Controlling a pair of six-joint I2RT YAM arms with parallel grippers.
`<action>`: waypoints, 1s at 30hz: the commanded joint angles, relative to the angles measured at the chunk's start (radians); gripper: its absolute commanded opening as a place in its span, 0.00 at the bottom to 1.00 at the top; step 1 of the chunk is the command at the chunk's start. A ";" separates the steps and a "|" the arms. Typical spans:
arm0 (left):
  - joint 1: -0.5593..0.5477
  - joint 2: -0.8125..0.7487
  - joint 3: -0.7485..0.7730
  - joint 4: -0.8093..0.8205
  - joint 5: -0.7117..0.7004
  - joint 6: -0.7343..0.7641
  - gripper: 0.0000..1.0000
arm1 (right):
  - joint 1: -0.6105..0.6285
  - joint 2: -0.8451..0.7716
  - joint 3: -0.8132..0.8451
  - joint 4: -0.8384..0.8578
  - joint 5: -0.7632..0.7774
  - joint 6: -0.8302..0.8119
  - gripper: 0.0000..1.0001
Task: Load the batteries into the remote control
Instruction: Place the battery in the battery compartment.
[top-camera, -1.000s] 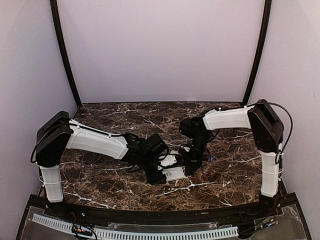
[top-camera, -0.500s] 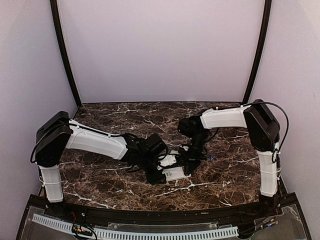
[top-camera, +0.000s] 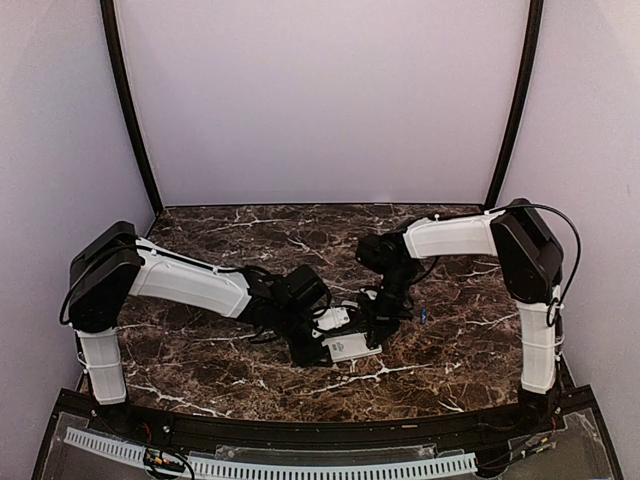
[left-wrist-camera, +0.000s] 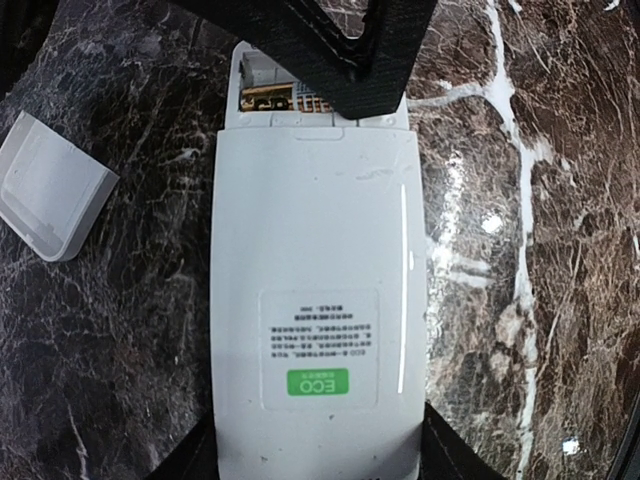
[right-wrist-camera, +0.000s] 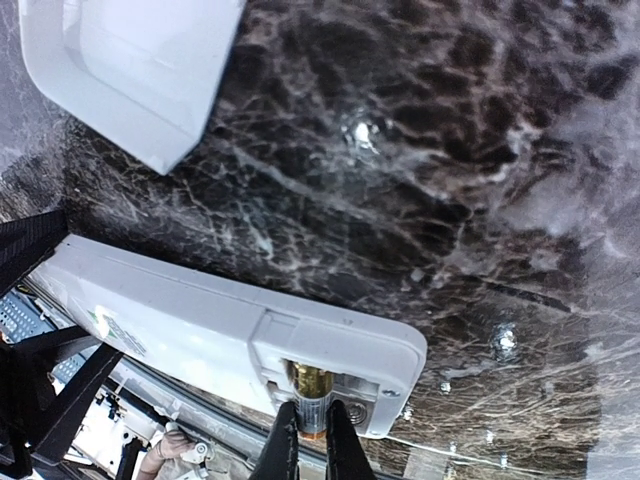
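Observation:
My right gripper should open, close and press the battery's other end down, as the battery's golden end is in the remote control's compartment but its other end slants up.
The white remote control lies back up on the marble, a green ECO label near my left gripper. That gripper is shut on the remote's sides at its lower end. The battery compartment at the far end is uncovered. My right gripper is shut on a battery, whose golden end sits inside the compartment of the remote. In the top view the remote lies between the left gripper and the right gripper. Another battery, blue, lies on the table to the right.
The loose white cover piece lies on the marble left of the remote; it is also in the right wrist view and the top view. Purple walls and black poles bound the table.
My left gripper has narrowed slightly on the remote. The right gripper has shifted a little down and left over the remote's open end.

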 joint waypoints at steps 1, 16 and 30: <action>0.010 0.027 -0.042 0.013 0.091 -0.005 0.46 | -0.002 0.033 -0.050 0.335 0.105 -0.015 0.00; 0.016 0.027 -0.036 0.012 0.088 0.000 0.50 | 0.016 -0.007 -0.248 0.537 0.201 0.012 0.04; 0.016 0.034 -0.030 0.004 0.066 -0.006 0.55 | 0.051 -0.053 -0.231 0.465 0.301 0.013 0.14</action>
